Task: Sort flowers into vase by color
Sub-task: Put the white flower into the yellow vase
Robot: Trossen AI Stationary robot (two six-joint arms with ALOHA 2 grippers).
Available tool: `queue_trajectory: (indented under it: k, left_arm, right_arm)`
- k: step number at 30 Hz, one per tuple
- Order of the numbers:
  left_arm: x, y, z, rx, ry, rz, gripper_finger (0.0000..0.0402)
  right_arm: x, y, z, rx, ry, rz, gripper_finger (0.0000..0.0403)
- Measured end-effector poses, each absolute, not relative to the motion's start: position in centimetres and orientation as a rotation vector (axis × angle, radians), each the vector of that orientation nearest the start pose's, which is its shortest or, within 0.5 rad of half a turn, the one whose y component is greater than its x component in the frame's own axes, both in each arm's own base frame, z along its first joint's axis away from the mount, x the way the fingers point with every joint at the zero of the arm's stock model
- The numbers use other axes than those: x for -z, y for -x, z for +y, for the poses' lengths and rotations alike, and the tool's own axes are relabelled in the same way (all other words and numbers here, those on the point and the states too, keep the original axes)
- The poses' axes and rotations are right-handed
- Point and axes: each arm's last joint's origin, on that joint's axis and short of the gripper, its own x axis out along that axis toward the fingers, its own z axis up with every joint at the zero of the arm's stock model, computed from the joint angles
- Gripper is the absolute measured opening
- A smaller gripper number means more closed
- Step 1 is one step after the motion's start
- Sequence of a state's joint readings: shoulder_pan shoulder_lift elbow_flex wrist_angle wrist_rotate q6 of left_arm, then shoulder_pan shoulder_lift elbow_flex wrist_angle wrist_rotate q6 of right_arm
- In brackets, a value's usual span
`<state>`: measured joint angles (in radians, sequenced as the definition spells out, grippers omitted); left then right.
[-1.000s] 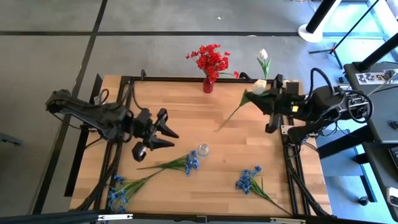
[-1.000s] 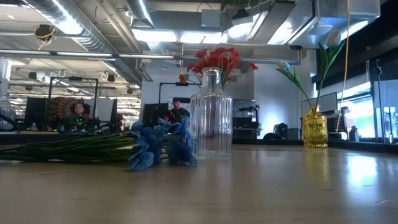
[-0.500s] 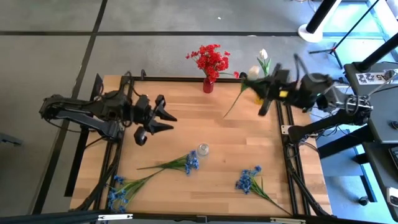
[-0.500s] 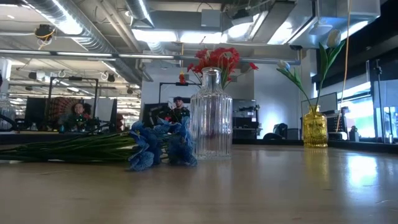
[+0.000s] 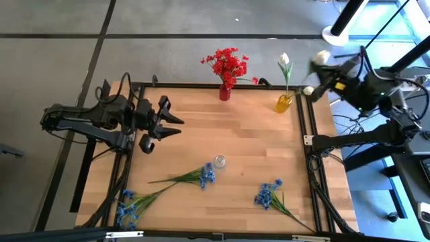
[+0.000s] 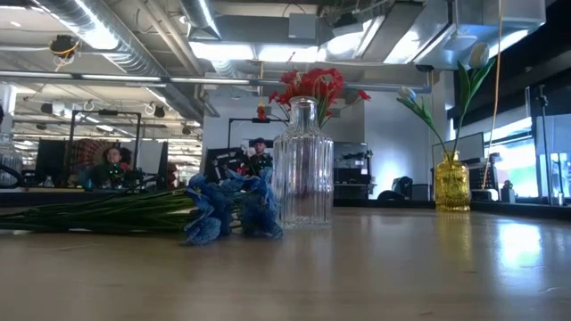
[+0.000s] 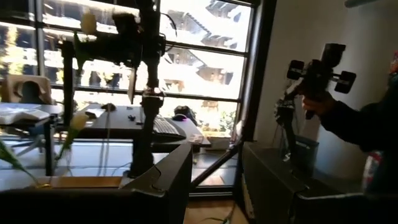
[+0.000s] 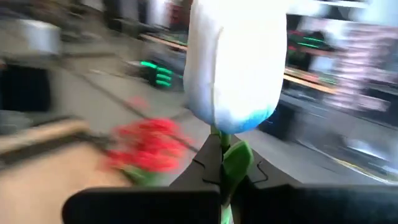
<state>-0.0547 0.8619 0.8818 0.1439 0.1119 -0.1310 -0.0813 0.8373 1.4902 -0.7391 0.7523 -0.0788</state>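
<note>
I need to swing back and lower the stem of the white flower (image 5: 321, 58) in my right gripper into the yellow vase (image 5: 283, 103), because the flower is out past the table's edge and wide of the vase.
My right gripper (image 5: 320, 72) is raised beyond the table's far right corner, shut on a white flower whose bud (image 8: 236, 62) fills the right wrist view. A yellow vase (image 5: 283, 103) at the far right edge holds two white tulips (image 5: 284, 60). A red vase (image 5: 225, 92) at the far edge holds the red flowers (image 5: 227, 64). An empty clear glass vase (image 5: 219, 161) stands mid-table. Blue flowers (image 5: 201, 177) lie flat on the near part of the table. My left gripper (image 5: 176, 123) hovers open over the table's left side. My right gripper pinches the white flower's green stem (image 8: 225, 163) between its two fingers, right below the bud. The bud stands out past the fingertips. The flower is lifted clear of the table; the lower stem is hidden behind the gripper.
More blue flowers lie at the near left corner (image 5: 127, 208) and near right (image 5: 269, 195). In the low view the clear vase (image 6: 303, 165) stands beside blue blooms (image 6: 227, 209). Bare wood (image 5: 235, 131) lies between the arms. People sit in the room beyond.
My right gripper has swung toward the far right, past the table's corner, carrying the white flower. My left gripper has drawn back toward the table's far left.
</note>
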Motion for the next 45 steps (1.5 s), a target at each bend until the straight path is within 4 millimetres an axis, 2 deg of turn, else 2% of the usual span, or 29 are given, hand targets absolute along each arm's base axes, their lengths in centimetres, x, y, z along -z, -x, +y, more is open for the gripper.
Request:
queue_trajectory:
  k: [3,11,15,22,31,33,39,45]
  left_arm:
    - [-38.5,-18.7,-1.2,0.143,0.112,-0.159,0.0137]
    - [-38.5,-18.7,-1.4,0.143,0.131,-0.163,0.0137]
    - [-38.5,-18.7,-1.8,0.172,0.148,-0.16,0.0137]
    - [-38.5,-18.6,-2.7,0.216,0.154,-0.155,0.0137]
    - [-38.5,-18.5,-2.9,0.23,0.161,-0.153,0.0137]
    - [-38.5,-18.5,-2.9,0.23,0.171,-0.151,0.0137]
    - [-38.8,-18.0,-2.8,0.226,0.181,-0.166,0.0137]
    - [-38.9,-17.7,-2.4,0.207,0.178,-0.171,0.0137]
  right_arm:
    - [-48.0,-8.2,-3.3,0.985,0.113,0.146,0.0001]
    - [-42.5,-11.2,-6.7,1.179,0.083,0.204,0.0001]
    - [-41.2,-11.4,-8.3,1.254,0.074,0.185,0.0001]
    - [-40.0,-11.2,-10.1,1.246,0.049,0.203,0.0001]
    - [-38.5,-11.5,-10.9,1.213,-0.015,0.242,0.0001]
    - [-38.7,-11.4,-10.8,1.216,-0.026,0.229,0.0001]
    - [-41.2,-10.3,-10.0,1.218,-0.022,0.162,0.0001]
    - [-40.6,-10.2,-9.9,1.217,-0.043,0.231,0.0001]
